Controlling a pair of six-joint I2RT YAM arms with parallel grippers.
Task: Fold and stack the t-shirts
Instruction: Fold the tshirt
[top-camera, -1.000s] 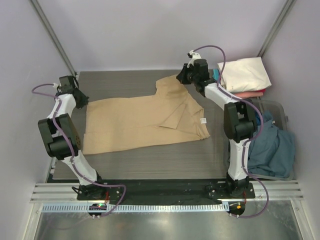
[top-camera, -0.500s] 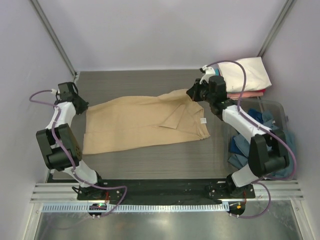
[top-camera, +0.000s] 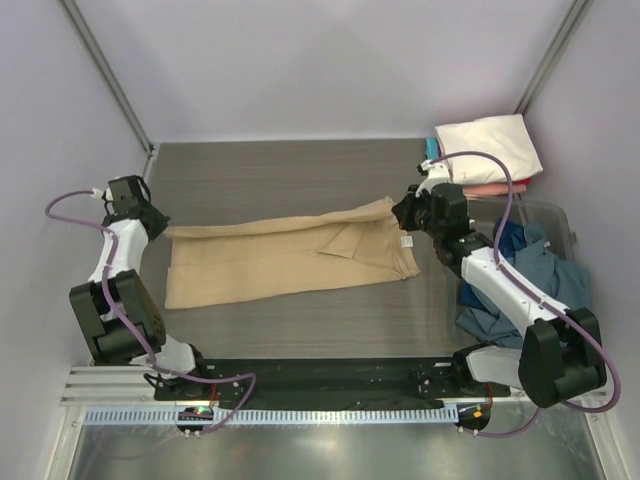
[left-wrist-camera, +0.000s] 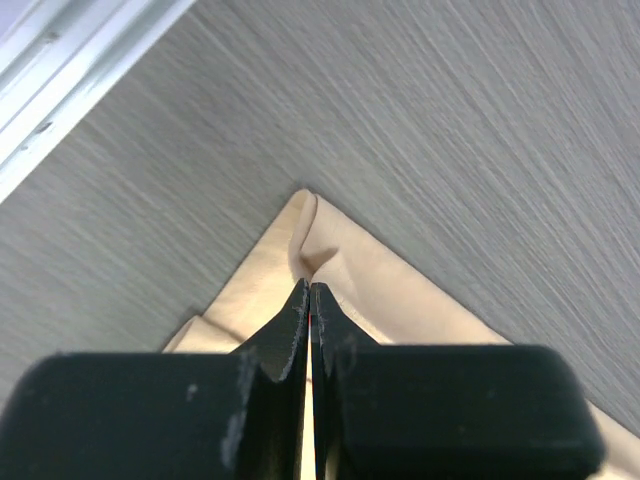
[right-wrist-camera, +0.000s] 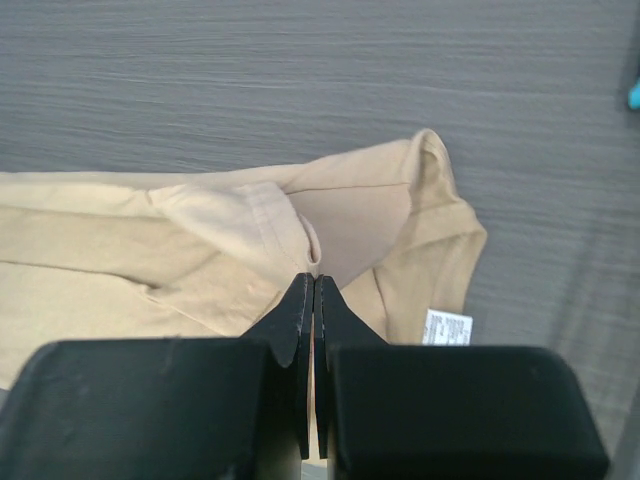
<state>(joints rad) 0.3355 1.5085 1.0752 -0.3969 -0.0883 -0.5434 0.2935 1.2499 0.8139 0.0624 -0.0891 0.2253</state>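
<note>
The held flap (right-wrist-camera: 245, 222) still covers only the far edge of the tan t-shirt's lower layer (top-camera: 385, 260). My right gripper should go on pulling it toward me until it lies down, then let go.
The tan t-shirt (top-camera: 280, 255) lies across the middle of the dark table, its far edge lifted and drawn toward me. My left gripper (top-camera: 160, 230) is shut on the shirt's far left corner (left-wrist-camera: 305, 240). My right gripper (top-camera: 398, 212) is shut on the far right edge of the shirt (right-wrist-camera: 330, 225), next to a white label (right-wrist-camera: 447, 327). A cream-white folded shirt (top-camera: 490, 148) lies on a pink one (top-camera: 497, 187) at the far right. Slate blue shirts (top-camera: 530, 285) are heaped at the right.
A clear bin (top-camera: 560, 222) at the right edge holds the blue heap. A teal bit of cloth (top-camera: 431, 148) shows beside the folded stack. A metal rail (top-camera: 120, 90) runs along the left wall. The arm bases stand at the near edge.
Both grippers have pulled the shirt's far edge toward the near side, folding it over. The shirt looks narrower front to back. The right arm has swung down and to the right.
</note>
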